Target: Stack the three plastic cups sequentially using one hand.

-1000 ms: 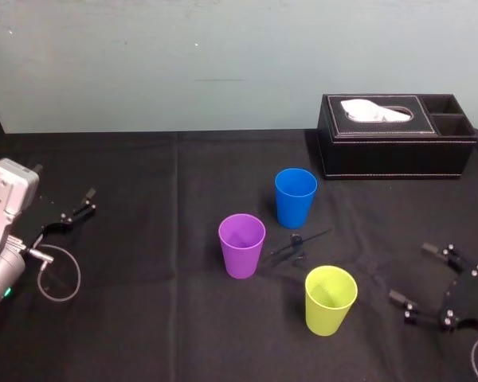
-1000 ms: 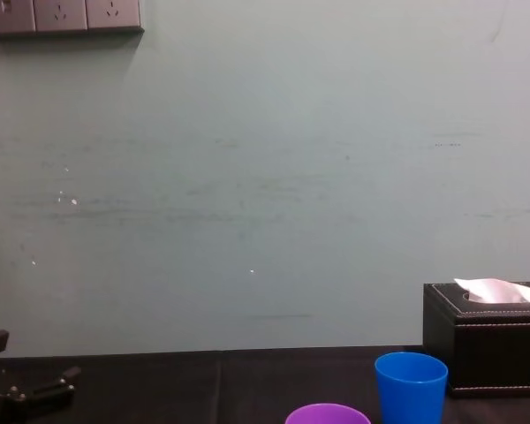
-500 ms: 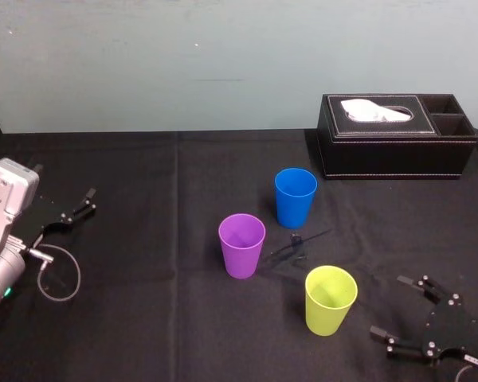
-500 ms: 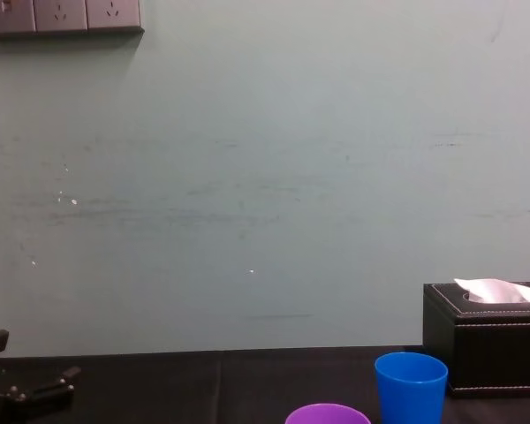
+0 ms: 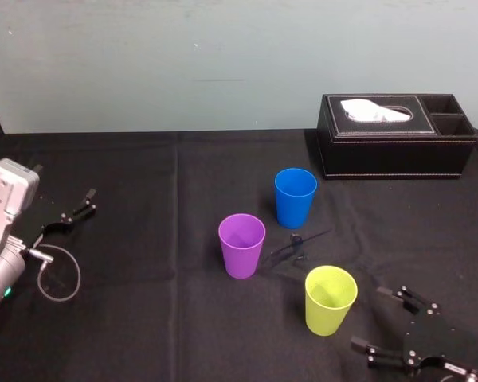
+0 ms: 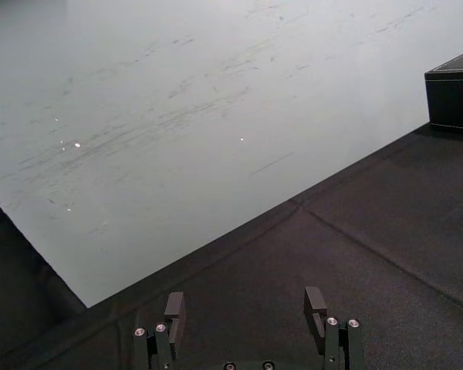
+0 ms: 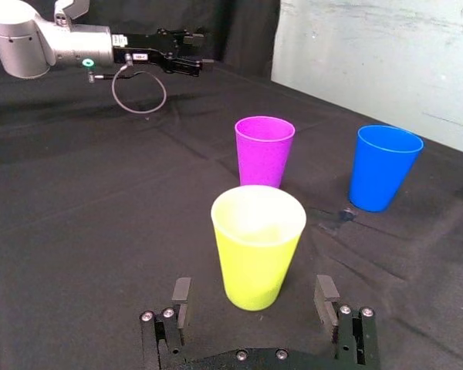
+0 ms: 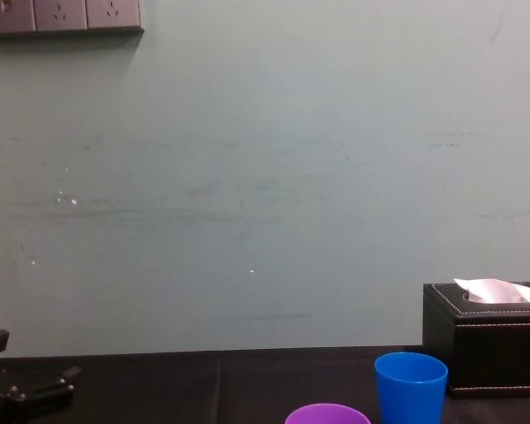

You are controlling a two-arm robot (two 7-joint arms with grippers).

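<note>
The yellow-green cup (image 7: 258,248) is getting slimmer down to a narrow base (image 7: 252,297), so it will go deep into the blue cup when I lower it, and its own rim will stay in sight.
Three plastic cups stand upright and apart on the black cloth: a blue cup (image 5: 295,196) farthest back, a purple cup (image 5: 241,245) to its front left, and a yellow-green cup (image 5: 330,299) nearest me. My right gripper (image 5: 368,318) is low, just right of the yellow-green cup, open and pointing at it without touching. In the right wrist view the yellow-green cup (image 7: 258,245) stands just ahead of the open right gripper (image 7: 253,297), with the purple cup (image 7: 264,150) and blue cup (image 7: 384,167) behind. My left gripper (image 5: 85,201) rests open at the far left, holding nothing.
A black leather tissue box (image 5: 396,135) stands at the back right, behind the blue cup. A small dark object (image 5: 296,243) lies on the cloth between the cups. A cable loop (image 5: 60,274) hangs by the left arm. The wall rises right behind the table.
My right gripper has moved nearer to me and leftward, closing in on the yellow-green cup while staying open. The cups and the left arm have not moved.
</note>
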